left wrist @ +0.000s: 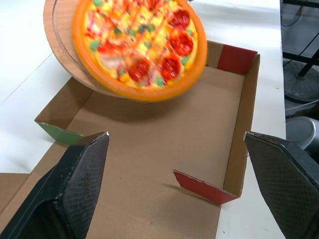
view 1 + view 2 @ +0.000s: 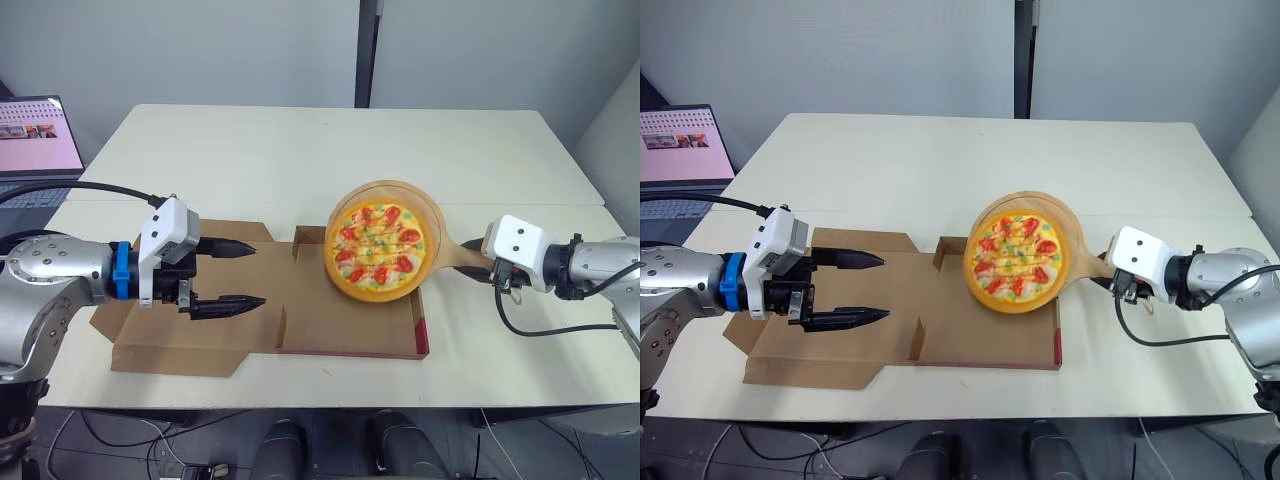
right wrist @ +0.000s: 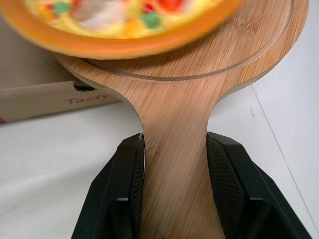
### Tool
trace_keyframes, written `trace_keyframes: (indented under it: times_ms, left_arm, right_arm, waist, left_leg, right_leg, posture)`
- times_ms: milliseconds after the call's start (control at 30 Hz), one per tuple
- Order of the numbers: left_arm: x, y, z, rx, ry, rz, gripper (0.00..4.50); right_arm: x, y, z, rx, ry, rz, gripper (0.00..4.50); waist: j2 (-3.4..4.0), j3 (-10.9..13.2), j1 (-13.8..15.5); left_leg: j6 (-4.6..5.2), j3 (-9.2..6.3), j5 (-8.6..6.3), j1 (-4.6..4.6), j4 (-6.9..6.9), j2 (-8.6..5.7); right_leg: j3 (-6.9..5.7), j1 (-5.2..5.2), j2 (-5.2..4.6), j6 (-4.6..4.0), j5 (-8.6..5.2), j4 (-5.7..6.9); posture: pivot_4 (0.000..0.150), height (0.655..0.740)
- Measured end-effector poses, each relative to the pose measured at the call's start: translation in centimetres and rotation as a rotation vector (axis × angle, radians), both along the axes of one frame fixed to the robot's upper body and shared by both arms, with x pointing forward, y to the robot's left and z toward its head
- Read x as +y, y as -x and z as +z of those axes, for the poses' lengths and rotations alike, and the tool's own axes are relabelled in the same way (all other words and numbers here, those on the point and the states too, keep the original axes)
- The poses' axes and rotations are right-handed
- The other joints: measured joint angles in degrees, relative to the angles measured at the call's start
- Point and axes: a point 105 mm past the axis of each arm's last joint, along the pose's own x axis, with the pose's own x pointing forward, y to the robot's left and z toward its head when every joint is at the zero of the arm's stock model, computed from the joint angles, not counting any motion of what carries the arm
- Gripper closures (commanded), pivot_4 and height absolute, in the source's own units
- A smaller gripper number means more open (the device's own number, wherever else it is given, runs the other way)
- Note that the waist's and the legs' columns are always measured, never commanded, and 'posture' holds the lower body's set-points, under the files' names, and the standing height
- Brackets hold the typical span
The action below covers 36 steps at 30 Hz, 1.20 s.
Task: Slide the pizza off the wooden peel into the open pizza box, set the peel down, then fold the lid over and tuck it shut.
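Observation:
My gripper will make the tray (image 2: 350, 325) slide and turn along when it pulls the raised lid, because the lid runs into the tray along one crease (image 2: 284, 297).
The pizza (image 2: 380, 248), orange-rimmed with red slices, lies on the round wooden peel (image 2: 428, 206) and overhangs its edge toward the box. The peel hangs tilted above the right half of the open cardboard box tray (image 2: 345, 325). My right gripper (image 3: 174, 149) is shut on the peel's handle (image 2: 463, 256) to the right of the box, one black finger (image 3: 127, 184) on each side. The lid (image 2: 170, 350) lies flat on the table to the left. Over the lid, my left gripper (image 2: 258, 273) is open and holds nothing, its fingers pointing at the tray.
The box lies near the front edge of a white table (image 2: 300, 150). A laptop (image 2: 35, 135) stands off the table's far left corner. A black cable (image 2: 540, 325) loops under my right wrist.

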Motion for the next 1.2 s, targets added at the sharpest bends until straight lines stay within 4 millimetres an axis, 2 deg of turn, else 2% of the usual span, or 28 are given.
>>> trace_keyframes:
  times_ms: [200, 367, 433, 533, 633, 700, 800, 933, 1033, 1200]
  left_arm:
    - [-0.2, -0.2, 0.1, -0.014, -0.006, -0.009, 0.00]
    - [-0.3, -0.2, -0.3, -0.003, -0.004, -0.015, 0.00]
    - [-0.5, -0.2, -0.4, -0.001, -0.004, -0.021, 0.00]
    - [-0.8, -0.4, -0.1, -0.015, 0.005, -0.034, 0.00]
    - [-1.5, -0.6, 0.2, -0.027, 0.026, -0.057, 0.00]
    - [-2.0, -0.8, 0.5, -0.031, 0.055, -0.072, 0.00]
    - [-2.8, -1.0, 1.1, -0.038, 0.107, -0.087, 0.00]
    - [-4.3, -1.6, 1.9, -0.073, 0.165, -0.113, 0.00]
    - [-6.0, -1.7, 2.3, -0.085, 0.226, -0.154, 0.00]
    - [-7.9, -1.3, 1.9, -0.059, 0.255, -0.224, 0.00]
  right_arm:
    - [-0.4, -0.4, 0.2, -0.018, 0.006, -0.012, 2.93]
    - [-1.5, -1.6, 1.2, -0.085, 0.023, -0.068, 2.93]
    - [-2.3, -2.1, 1.8, -0.110, 0.011, -0.099, 2.93]
    - [-4.0, -2.6, 3.9, -0.178, -0.018, -0.169, 2.93]
    - [-5.9, -2.1, 6.0, -0.237, -0.047, -0.235, 2.93]
    - [-7.6, -1.4, 6.2, -0.232, -0.076, -0.305, 2.93]
    - [-9.3, -0.3, 4.8, -0.180, -0.133, -0.408, 2.93]
    - [-10.5, 2.4, 1.3, -0.066, -0.276, -0.564, 2.93]
    - [-10.3, 4.6, -1.6, 0.014, -0.378, -0.678, 2.93]
    - [-10.2, 6.5, -4.7, 0.082, -0.460, -0.832, 2.93]
  waist:
    - [0.00, 0.0, 0.0]
    - [0.00, 0.0, 0.0]
    - [0.00, 0.0, 0.0]
    - [0.01, 0.0, 0.1]
    - [0.01, 0.0, 0.2]
    - [-0.01, 0.0, 0.6]
    - [-0.01, 0.0, 1.0]
    - [0.01, 0.0, 1.1]
    - [0.04, 0.0, 1.1]
    - [0.09, 0.0, 0.4]
  left_leg:
    - [0.00, 0.02, 0.00, 0.00, 0.00, 0.00]
    - [0.00, 0.01, 0.00, 0.01, 0.01, 0.00]
    - [0.00, 0.01, 0.00, 0.00, 0.00, -0.01]
    - [0.00, 0.02, 0.00, 0.00, 0.01, -0.01]
    - [0.00, 0.00, 0.00, -0.01, 0.00, -0.02]
    - [0.00, -0.03, 0.00, 0.00, 0.01, -0.04]
    - [0.00, -0.03, 0.00, 0.00, 0.02, -0.05]
    - [0.00, -0.10, 0.00, 0.01, 0.03, -0.07]
    - [-0.01, -0.14, 0.00, 0.02, 0.05, -0.09]
    - [-0.01, -0.10, 0.01, 0.15, 0.05, -0.04]
  right_leg:
    - [0.01, 0.00, 0.00, 0.00, 0.00, 0.00]
    - [0.01, 0.00, 0.00, -0.01, 0.00, 0.01]
    - [0.01, 0.00, 0.00, -0.01, 0.00, 0.01]
    - [0.01, 0.00, -0.01, -0.01, 0.01, 0.01]
    - [0.00, 0.01, -0.01, -0.02, 0.01, 0.01]
    - [-0.03, 0.07, -0.01, -0.02, 0.01, 0.00]
    - [-0.01, 0.08, -0.01, -0.01, 0.01, 0.00]
    - [-0.05, 0.12, 0.00, 0.00, 0.01, 0.02]
    - [-0.06, 0.15, 0.00, 0.01, 0.01, 0.03]
    - [0.01, 0.20, 0.08, 0.03, 0.02, 0.08]
  posture:
    - [0.150, 0.7306]
    - [0.150, 0.7306]
    - [0.150, 0.7306]
    - [0.150, 0.7306]
    - [0.150, 0.7306]
    - [0.150, 0.7306]
    - [0.150, 0.7306]
    - [0.150, 0.7306]
    - [0.150, 0.7306]
    - [0.150, 0.7306]
